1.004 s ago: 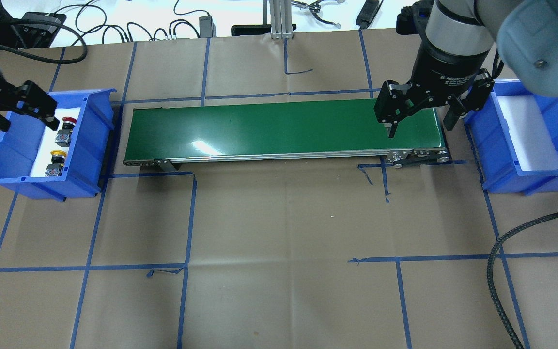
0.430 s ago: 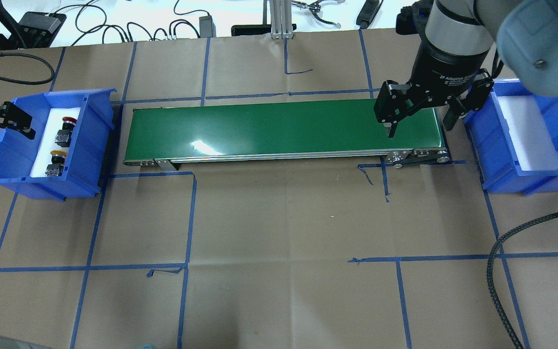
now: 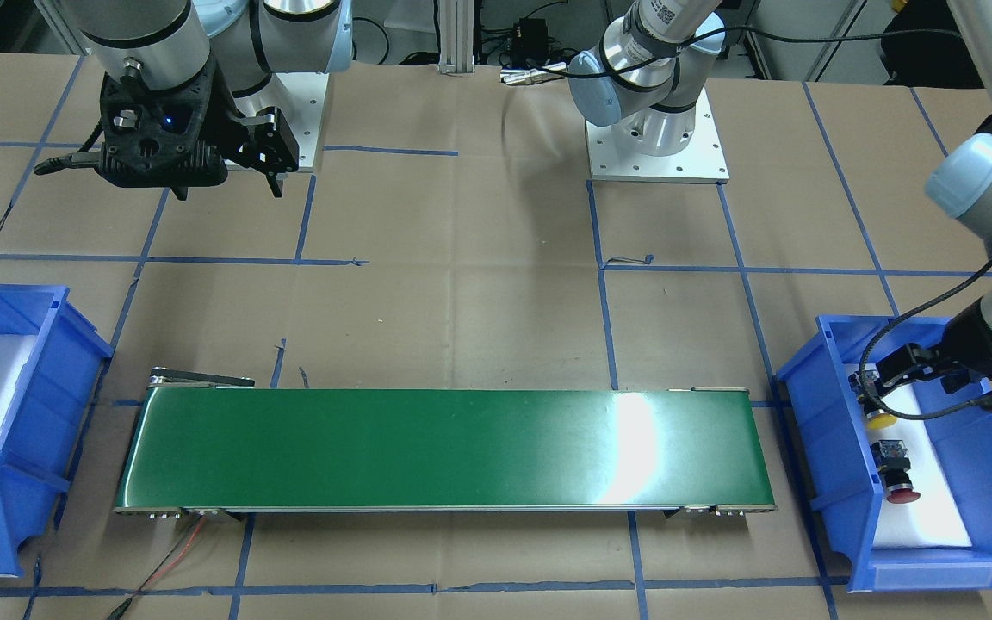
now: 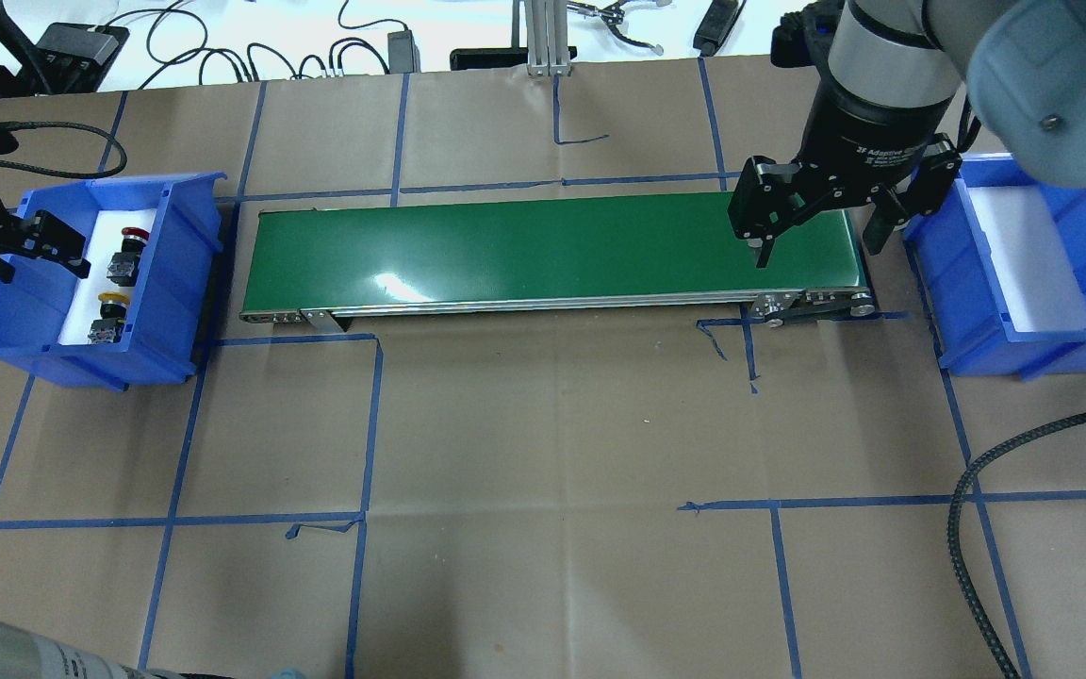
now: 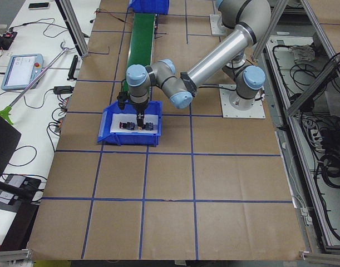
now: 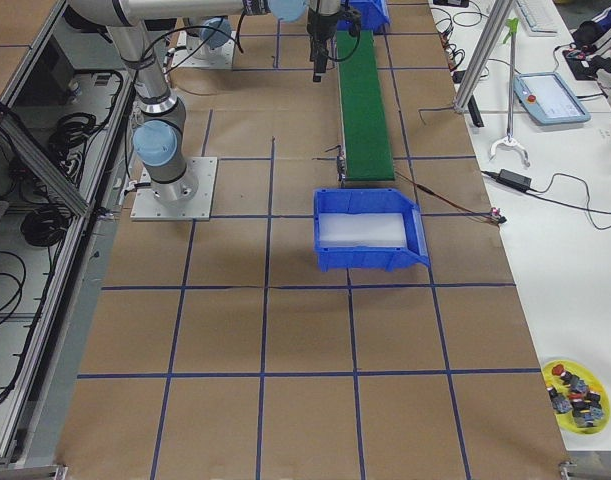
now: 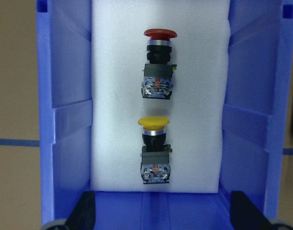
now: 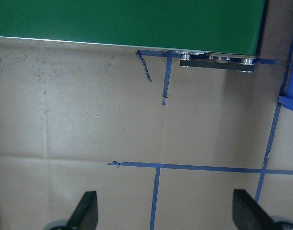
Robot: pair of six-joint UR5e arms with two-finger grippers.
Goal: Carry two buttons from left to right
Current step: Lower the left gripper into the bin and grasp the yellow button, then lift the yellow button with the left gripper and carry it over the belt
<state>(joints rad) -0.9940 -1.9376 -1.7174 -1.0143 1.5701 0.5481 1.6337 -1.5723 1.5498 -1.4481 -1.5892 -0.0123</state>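
Wires (image 3: 181, 549) come out from under the green conveyor belt (image 3: 446, 450). So the belt should carry the yellow button along when I put the button down there.
Two buttons lie on white foam in the left blue bin (image 4: 166, 283): a red button (image 4: 128, 247) and a yellow button (image 4: 109, 313). The left wrist view shows the red button (image 7: 158, 62) above the yellow button (image 7: 154, 148). My left gripper (image 4: 37, 262) hovers open over the bin's outer side, holding nothing and apart from both buttons. In the front view it (image 3: 890, 379) hangs close above the yellow button (image 3: 880, 419), with the red button (image 3: 899, 482) further on. My right gripper (image 4: 820, 247) stands open and empty over the bare table beside the green conveyor belt (image 4: 552, 250).
A second blue bin (image 4: 967, 321), lined with white foam and holding nothing, stands just right of the conveyor. A black cable (image 4: 977, 509) loops over the table at the right. Blue tape lines cross the brown paper table cover.
My left gripper came down over the bin's outer side, shifting a little sideways. The buttons and the right arm have not moved.
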